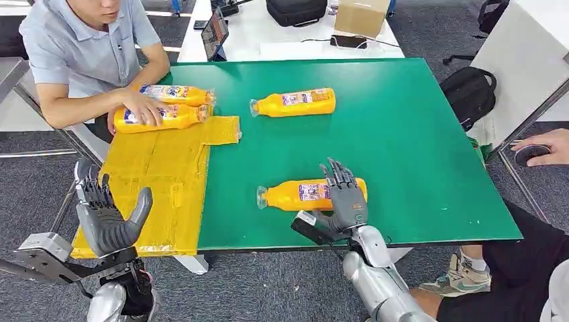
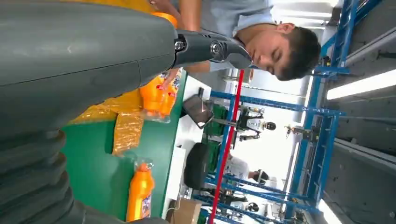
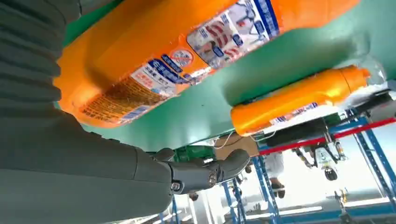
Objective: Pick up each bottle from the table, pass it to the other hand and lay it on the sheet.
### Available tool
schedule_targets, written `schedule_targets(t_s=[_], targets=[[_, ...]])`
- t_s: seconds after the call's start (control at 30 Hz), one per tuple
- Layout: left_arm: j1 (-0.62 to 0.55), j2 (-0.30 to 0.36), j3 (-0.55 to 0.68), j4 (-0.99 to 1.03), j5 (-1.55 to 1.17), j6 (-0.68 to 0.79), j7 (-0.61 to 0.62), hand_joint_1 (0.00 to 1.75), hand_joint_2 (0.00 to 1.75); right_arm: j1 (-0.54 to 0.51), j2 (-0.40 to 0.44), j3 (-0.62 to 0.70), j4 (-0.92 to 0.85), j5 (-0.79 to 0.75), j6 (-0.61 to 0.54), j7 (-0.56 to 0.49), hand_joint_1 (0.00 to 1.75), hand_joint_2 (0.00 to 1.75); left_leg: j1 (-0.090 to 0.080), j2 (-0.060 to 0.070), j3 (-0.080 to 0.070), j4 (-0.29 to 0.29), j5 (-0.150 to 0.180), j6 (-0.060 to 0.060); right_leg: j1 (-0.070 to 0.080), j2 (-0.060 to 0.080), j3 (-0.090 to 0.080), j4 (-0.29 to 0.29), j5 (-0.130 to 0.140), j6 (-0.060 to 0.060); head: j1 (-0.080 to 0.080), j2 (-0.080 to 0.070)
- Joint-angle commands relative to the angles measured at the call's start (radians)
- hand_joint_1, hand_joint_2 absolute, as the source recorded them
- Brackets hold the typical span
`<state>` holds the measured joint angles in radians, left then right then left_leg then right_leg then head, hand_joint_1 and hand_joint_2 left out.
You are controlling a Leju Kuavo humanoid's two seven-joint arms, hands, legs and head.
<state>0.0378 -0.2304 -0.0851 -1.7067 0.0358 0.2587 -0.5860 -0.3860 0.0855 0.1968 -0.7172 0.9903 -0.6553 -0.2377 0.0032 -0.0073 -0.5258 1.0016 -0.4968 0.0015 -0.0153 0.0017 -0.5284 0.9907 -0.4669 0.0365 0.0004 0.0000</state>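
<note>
My gripper should expect the Tide side hidden underneath, because the orange bottle (image 1: 284,195) shows a small label (image 1: 313,192) while the bottles on the sheet show Tide.
An orange bottle (image 1: 295,194) lies on its side near the front of the green table (image 1: 416,154), cap to the left. My right hand (image 1: 345,201) stands over its base end with fingers spread and straight, not closed round it. In the right wrist view this bottle (image 3: 187,51) lies close against the palm and the thumb (image 3: 205,170) stays apart. A second bottle (image 1: 293,102) lies further back. Two more bottles (image 1: 176,94) (image 1: 160,117) lie on the yellow sheet (image 1: 168,168) under a person's hand (image 1: 142,106). My left hand (image 1: 107,218) is raised, open and empty, at the sheet's near left corner.
A person sits at the table's far left corner, forearms on the sheet's back edge. Another person's hand (image 1: 540,147) holds a dark object off the right side. A black backpack (image 1: 470,90) lies on the floor at the right. A white desk (image 1: 282,37) stands behind.
</note>
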Motion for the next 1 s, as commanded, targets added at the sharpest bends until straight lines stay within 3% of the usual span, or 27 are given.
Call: schedule_targets(t_s=[0.03,0.23,0.3,0.47,0.6,0.9,0.93,0.97,1.0], targets=[[-0.061,0.012,0.000,0.082,0.019,-0.011,0.020,0.00,1.75,-0.126,0.009,-0.010,0.235,0.026,0.094,0.084,0.00,1.75,0.000,0.001,-0.001,0.000,0.001,0.000,0.000,0.000,-0.001,0.000,0.002,-0.001,0.000,0.000],[-0.065,0.017,0.006,0.096,0.092,-0.075,0.105,0.00,1.75,-0.164,-0.004,0.029,0.267,0.106,0.140,0.223,0.00,1.75,0.000,0.001,-0.002,0.000,0.001,0.000,0.001,0.000,-0.002,0.000,0.002,-0.001,0.000,0.000],[-0.054,0.027,0.007,0.127,0.266,-0.205,0.276,0.00,1.75,-0.167,-0.015,0.052,0.256,0.145,0.184,0.284,0.00,1.75,0.001,0.002,-0.001,0.000,0.002,0.000,0.001,0.001,-0.001,-0.001,0.002,-0.001,0.000,0.000],[-0.062,0.017,0.021,0.163,0.169,-0.171,0.231,0.00,1.75,-0.167,-0.030,0.082,0.234,0.217,0.213,0.377,0.00,1.75,0.001,0.000,-0.001,-0.001,0.002,0.000,0.001,-0.001,0.000,-0.002,0.002,-0.002,0.000,0.000],[-0.066,0.009,0.047,0.163,0.166,-0.172,0.263,0.00,1.75,-0.200,-0.038,0.094,0.237,0.258,0.318,0.434,0.00,1.75,0.000,0.000,-0.002,0.000,0.002,0.000,0.000,-0.001,-0.001,0.000,0.002,-0.001,0.000,0.000],[-0.072,0.012,0.059,0.176,0.166,-0.183,0.268,0.00,1.75,-0.241,-0.028,0.099,0.260,0.254,0.398,0.427,0.05,1.75,0.001,0.001,0.000,0.000,0.003,0.000,0.001,-0.001,0.001,-0.001,0.003,-0.001,0.000,0.000],[-0.078,0.015,0.058,0.181,0.161,-0.189,0.267,0.00,1.75,-0.248,-0.028,0.098,0.264,0.242,0.418,0.411,1.45,1.75,0.001,0.000,0.000,0.000,0.003,0.000,0.001,-0.001,0.000,-0.001,0.003,-0.002,0.000,0.000],[-0.084,0.017,0.057,0.188,0.158,-0.194,0.267,0.00,1.75,-0.259,-0.029,0.100,0.279,0.236,0.438,0.407,1.75,1.75,0.001,0.000,-0.001,0.001,0.003,0.000,0.001,-0.002,0.000,-0.001,0.003,-0.002,0.000,0.000],[-0.092,0.020,0.055,0.198,0.156,-0.201,0.268,0.00,1.75,-0.271,-0.032,0.106,0.296,0.230,0.470,0.405,1.75,1.75,0.000,0.000,0.001,0.000,0.002,0.000,0.000,-0.001,0.001,0.000,0.002,-0.001,0.000,0.000]])
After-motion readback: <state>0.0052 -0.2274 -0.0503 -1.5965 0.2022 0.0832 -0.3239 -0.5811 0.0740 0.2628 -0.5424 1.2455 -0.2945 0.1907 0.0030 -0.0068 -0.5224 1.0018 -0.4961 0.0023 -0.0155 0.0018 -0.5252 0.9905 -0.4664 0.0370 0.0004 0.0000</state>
